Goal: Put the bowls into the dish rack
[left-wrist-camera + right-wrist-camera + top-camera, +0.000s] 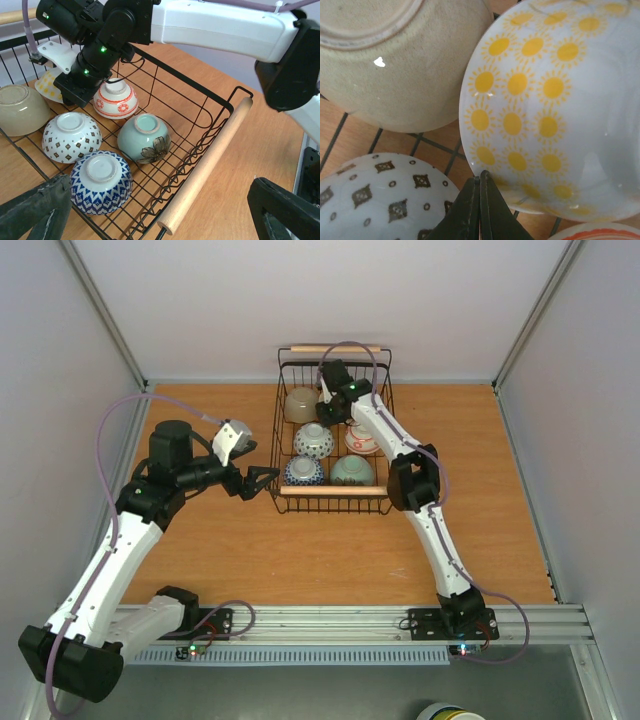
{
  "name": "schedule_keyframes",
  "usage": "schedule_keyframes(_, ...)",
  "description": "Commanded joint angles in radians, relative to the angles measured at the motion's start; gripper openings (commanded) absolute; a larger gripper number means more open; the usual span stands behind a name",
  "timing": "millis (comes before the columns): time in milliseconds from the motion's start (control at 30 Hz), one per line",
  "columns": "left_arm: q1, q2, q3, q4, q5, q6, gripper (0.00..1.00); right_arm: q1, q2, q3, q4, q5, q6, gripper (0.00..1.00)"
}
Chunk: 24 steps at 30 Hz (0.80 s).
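Next, I open my right gripper from the rim of the sun bowl [545,110], straddle its sides [515,85] and set it flat, because it is lying tilted beside the beige bowl.
The black wire dish rack [335,505] stands at the back middle of the table. Five bowls lie upside down in it: beige [301,405], white with dark diamonds [313,440], red-patterned [362,440], blue-patterned [304,471] and pale green with a flower [352,470]. My right gripper [328,405] reaches into the rack's far part. In the right wrist view it [480,176] is shut on the rim of a tilted white bowl with yellow suns [545,100]. My left gripper [262,480] is open and empty, just left of the rack's near corner.
The rack's near wooden handle [207,165] lies between my left fingers in the left wrist view. The beige bowl [395,65] and diamond bowl [375,195] sit close beside the held bowl. White walls enclose the table on three sides.
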Motion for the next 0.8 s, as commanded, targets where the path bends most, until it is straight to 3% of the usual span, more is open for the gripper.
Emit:
schedule_keyframes(0,0.001,-0.002,0.002,0.035,0.004,0.012,0.96,0.003,-0.125,-0.229,0.229,0.038,-0.019,0.01)
schedule_keyframes(67,0.001,-0.001,0.002,0.035,0.005,0.013,0.96,0.019,-0.167,-0.302,0.313,0.086,-0.025,0.01)
schedule_keyframes(200,0.001,0.005,0.003,0.035,0.007,0.013,0.96,0.026,-0.147,-0.276,0.337,0.151,-0.009,0.01)
schedule_keyframes(500,0.001,0.015,0.007,0.029,-0.005,0.02,0.96,0.027,-0.167,-0.355,0.489,0.189,0.003,0.01)
schedule_keyframes(767,0.001,0.015,0.011,0.023,-0.015,0.026,0.96,0.028,0.015,-0.025,0.3,0.278,-0.025,0.01)
